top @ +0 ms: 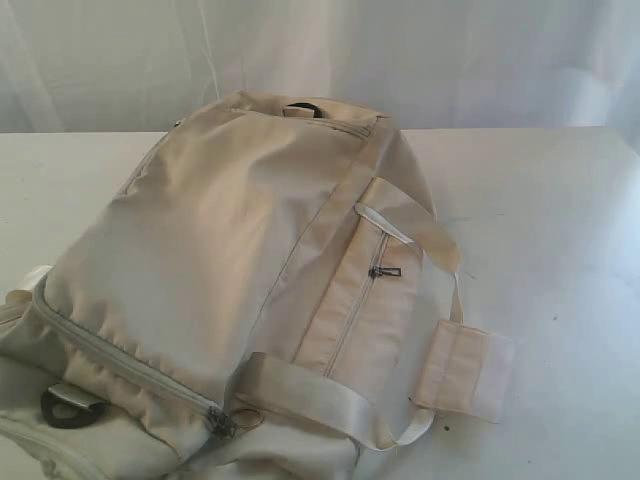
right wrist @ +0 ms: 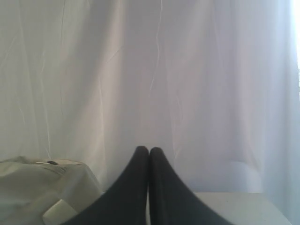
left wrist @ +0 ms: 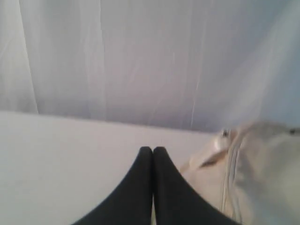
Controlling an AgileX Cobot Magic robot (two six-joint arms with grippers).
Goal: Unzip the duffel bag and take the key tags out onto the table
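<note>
I expect the whole duffel bag (top: 225,230) to turn together with the webbing strap (top: 405,215) when I pull, because the strap runs into the duffel bag's side.
The cream-beige duffel bag (top: 230,280) lies zipped on the white table (top: 560,230), filling the left and middle of the exterior view. Its grey main zipper (top: 120,360) runs along the near left edge to a dark pull (top: 222,424). A side pocket zipper (top: 365,290) faces right. The key tags are hidden. Neither arm shows in the exterior view. My left gripper (left wrist: 153,150) is shut and empty, hanging over bare table beside the bag (left wrist: 253,173). My right gripper (right wrist: 149,150) is shut and empty too, held up with the bag (right wrist: 37,187) off to one side.
A white curtain (top: 400,60) hangs behind the table's far edge. A webbing strap with a padded handle wrap (top: 462,370) trails off the bag onto the table at the right. A dark metal ring (top: 70,408) sits at the bag's near left corner.
</note>
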